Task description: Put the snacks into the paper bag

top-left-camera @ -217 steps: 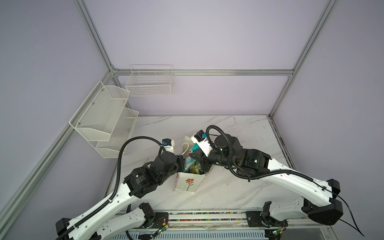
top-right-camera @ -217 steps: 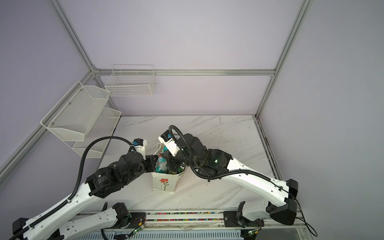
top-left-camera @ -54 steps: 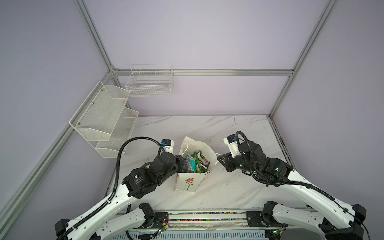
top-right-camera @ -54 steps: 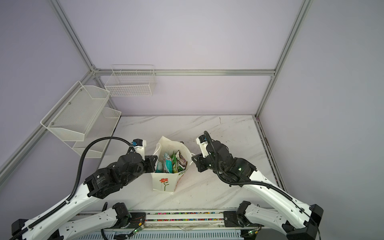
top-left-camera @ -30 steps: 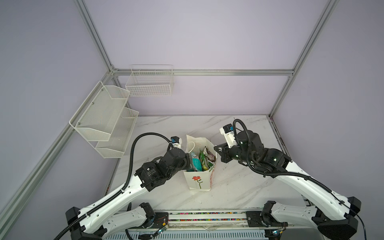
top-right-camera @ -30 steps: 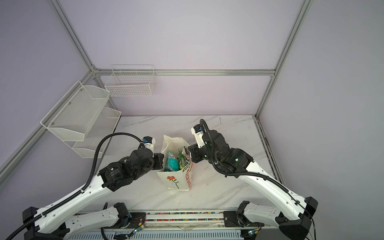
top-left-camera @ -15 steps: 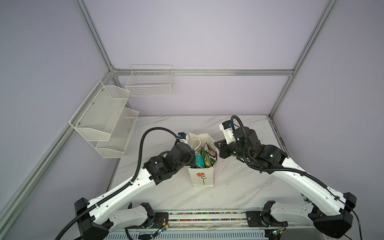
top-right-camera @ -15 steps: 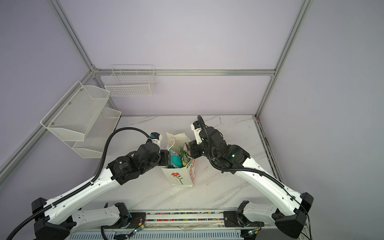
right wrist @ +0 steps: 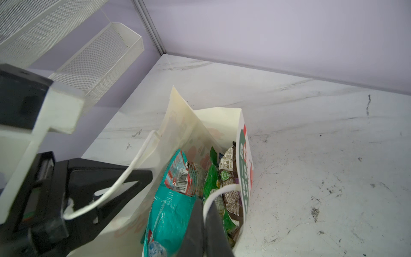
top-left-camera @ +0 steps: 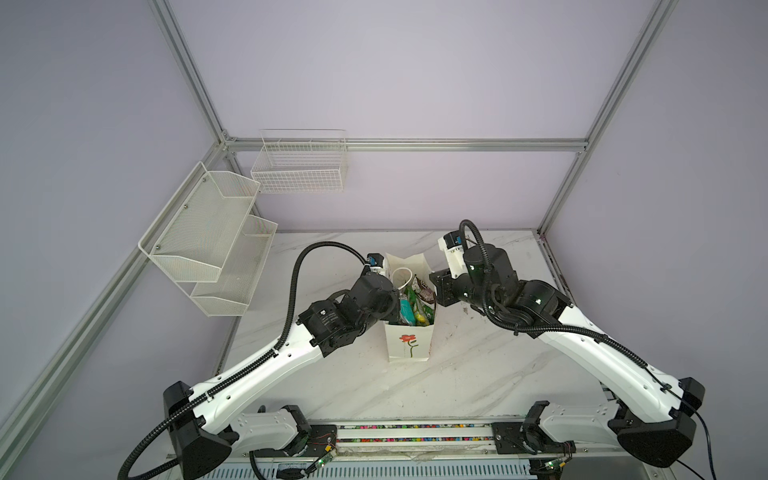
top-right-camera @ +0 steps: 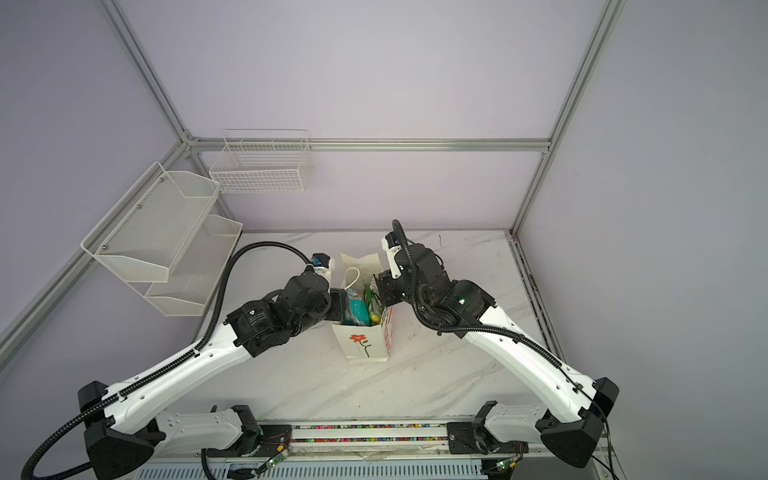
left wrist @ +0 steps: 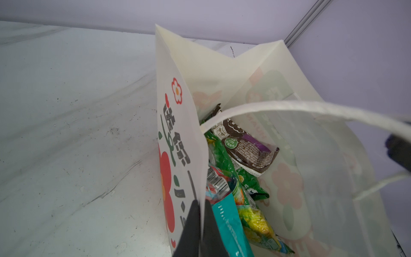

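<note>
The robot's grippers hold the paper bag (top-left-camera: 409,342) at opposite rims and the marble (top-left-camera: 405,243) behind it lies clear, so the left gripper should keep moving the bag outward and then let go.
The cream paper bag (top-left-camera: 409,345) (top-right-camera: 363,343) stands upright mid-table, mouth open, in both top views. Snacks fill it: a teal pouch (left wrist: 229,222) (right wrist: 171,207), a green pouch (left wrist: 222,155) (right wrist: 210,178) and a dark brown bar (left wrist: 249,146) (right wrist: 231,178). My left gripper (top-left-camera: 394,306) (top-right-camera: 340,307) (left wrist: 201,202) is shut on the bag's printed side wall (left wrist: 178,133) at its rim. My right gripper (top-left-camera: 434,291) (top-right-camera: 378,291) (right wrist: 204,203) is shut on a white cord handle (right wrist: 220,191) at the opposite rim. The other cord handle (right wrist: 133,164) drapes over the left gripper's fingers (right wrist: 111,178).
The marble table (top-left-camera: 478,365) carries only the bag. White mesh shelves (top-left-camera: 208,237) hang on the left wall and a wire basket (top-left-camera: 301,166) on the back wall. Metal frame posts stand at the corners, and the arms' base rail (top-left-camera: 415,432) runs along the front.
The bag has slid a little to the right and back with the left gripper on it. The right gripper has closed in on the bag's right rim. Both stay shut.
</note>
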### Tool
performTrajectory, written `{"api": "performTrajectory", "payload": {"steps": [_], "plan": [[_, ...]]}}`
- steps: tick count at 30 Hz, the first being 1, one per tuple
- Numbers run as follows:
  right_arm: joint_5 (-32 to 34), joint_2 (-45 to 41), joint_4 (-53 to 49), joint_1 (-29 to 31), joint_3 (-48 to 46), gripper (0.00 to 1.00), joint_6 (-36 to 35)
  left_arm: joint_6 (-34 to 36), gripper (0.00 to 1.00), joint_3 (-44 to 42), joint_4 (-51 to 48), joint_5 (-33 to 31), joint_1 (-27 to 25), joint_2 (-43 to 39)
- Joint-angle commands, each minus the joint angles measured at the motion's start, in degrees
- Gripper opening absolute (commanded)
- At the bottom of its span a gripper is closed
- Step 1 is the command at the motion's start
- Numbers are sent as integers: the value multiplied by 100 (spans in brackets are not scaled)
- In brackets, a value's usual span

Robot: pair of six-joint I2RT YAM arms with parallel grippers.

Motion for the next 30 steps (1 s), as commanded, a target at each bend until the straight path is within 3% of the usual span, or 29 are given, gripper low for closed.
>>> {"api": "performTrajectory", "payload": {"steps": [1,30], "plan": [[-9,-5,568,-64,363,0,-141,221,0,894,777,-42,54,-27],[-774,1033,603,-1304,1112,0,-298,363,0,1806,1014,889,974,1359]]}}
